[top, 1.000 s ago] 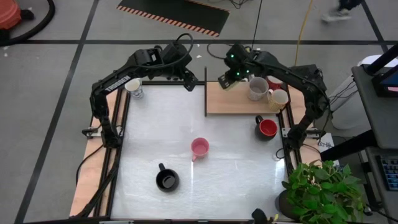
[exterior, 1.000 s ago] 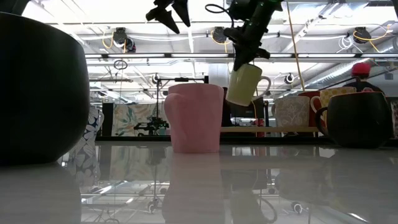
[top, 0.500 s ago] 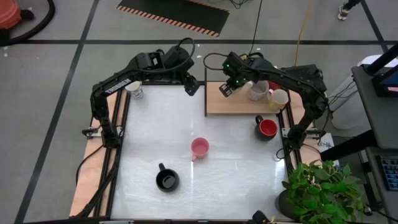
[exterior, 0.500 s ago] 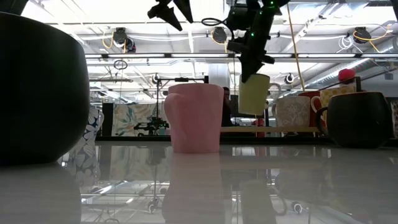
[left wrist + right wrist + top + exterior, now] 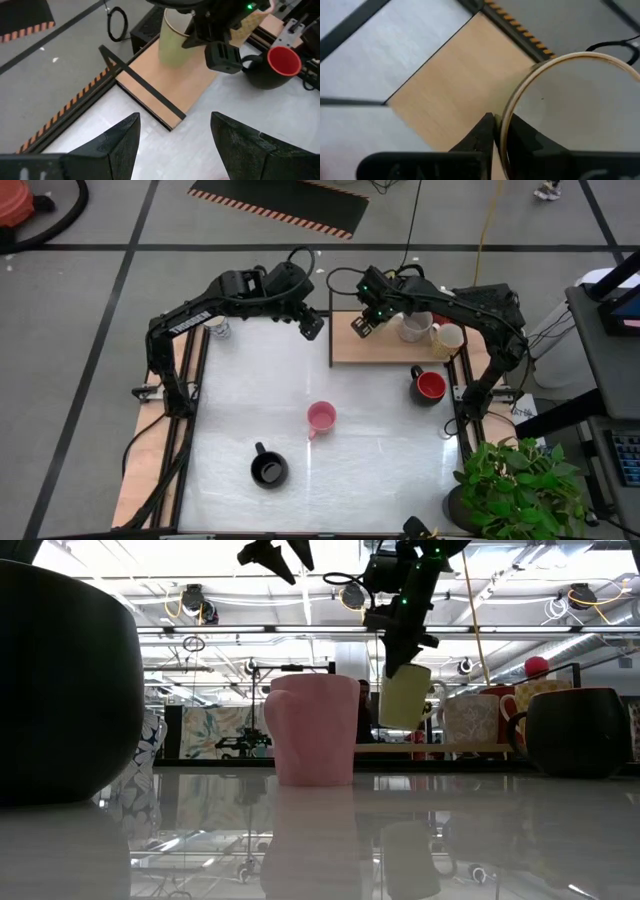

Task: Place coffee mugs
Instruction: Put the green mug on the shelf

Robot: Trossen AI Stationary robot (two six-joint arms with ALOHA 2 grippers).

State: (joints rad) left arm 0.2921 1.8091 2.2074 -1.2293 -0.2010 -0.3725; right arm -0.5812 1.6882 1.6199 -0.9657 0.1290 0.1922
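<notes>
The green mug is hanging at a slant above the wooden board, so next my right gripper brings it down onto the board beside the other mugs and sets it upright before the gripper opens.
My right gripper is shut on a pale green coffee mug, which hangs just above the left end of the wooden board at the table's far right. Three more mugs, one grey-white, one cream and one red, stand on that board. A pink mug, a black mug and a dark mug with a red inside stand on the white table. My left gripper hovers open above the far middle of the table, left of the board, with nothing in it. My right gripper pinches the green mug's rim, one finger inside the mug and one outside its wall. The fingers come from above, slanting down. The mug hangs at a slight slant below them, mouth up, its base a little above the board.
A black upright strip runs along the board's left edge. A white mug with blue marks sits at the far left, partly behind my left arm. A potted plant stands at the near right corner. The table's middle holds only the pink mug.
My right gripper has come down toward the board with the green mug. The mug was tilted a second ago and now hangs at a slight slant and lower. My left gripper has drifted slightly toward the board, still open.
</notes>
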